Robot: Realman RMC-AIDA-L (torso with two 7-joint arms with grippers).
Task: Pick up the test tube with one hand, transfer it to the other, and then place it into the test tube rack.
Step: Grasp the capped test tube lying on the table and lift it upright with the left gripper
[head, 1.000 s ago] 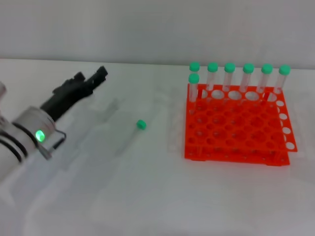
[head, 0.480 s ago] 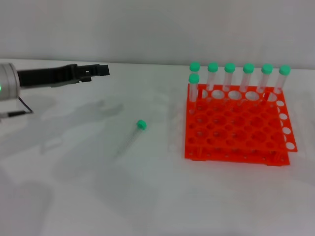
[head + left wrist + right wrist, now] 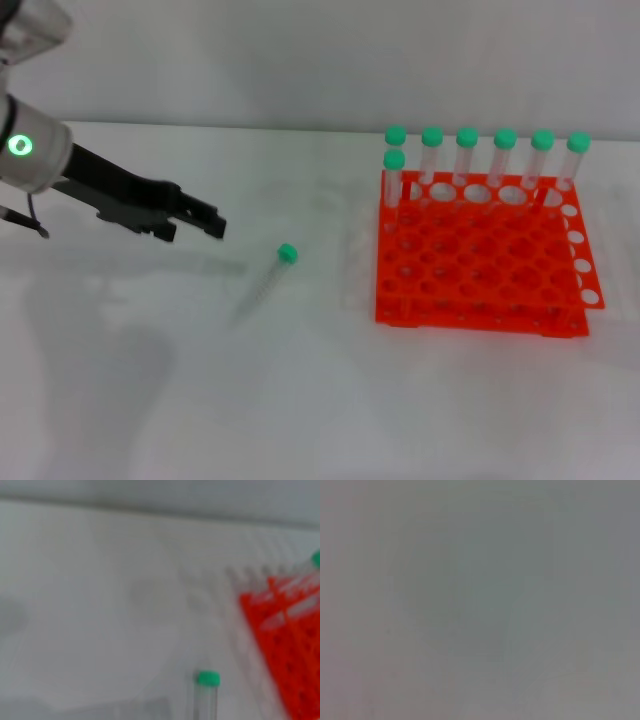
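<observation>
The robot's left gripper should go on lowering its open fingers toward the clear body until they are on both sides of it, and then close, as the test tube lies free of the rack.
The test tube lies on the white table, its green cap toward the rack and its clear body running down-left. My left gripper, black on a white-silver arm with a green light, hovers just left of the tube, open and empty. In the left wrist view the tube's cap is close, with the rack's corner beyond it. The orange-red test tube rack stands to the right of the tube. My right gripper is out of view; the right wrist view shows only grey.
Several green-capped tubes stand upright along the rack's back row, with one more at its left end. A pale wall runs behind the table.
My left arm has swung from low at the left, up across the back, then down and right, bringing its gripper near the lying tube. The tube and rack have not moved.
</observation>
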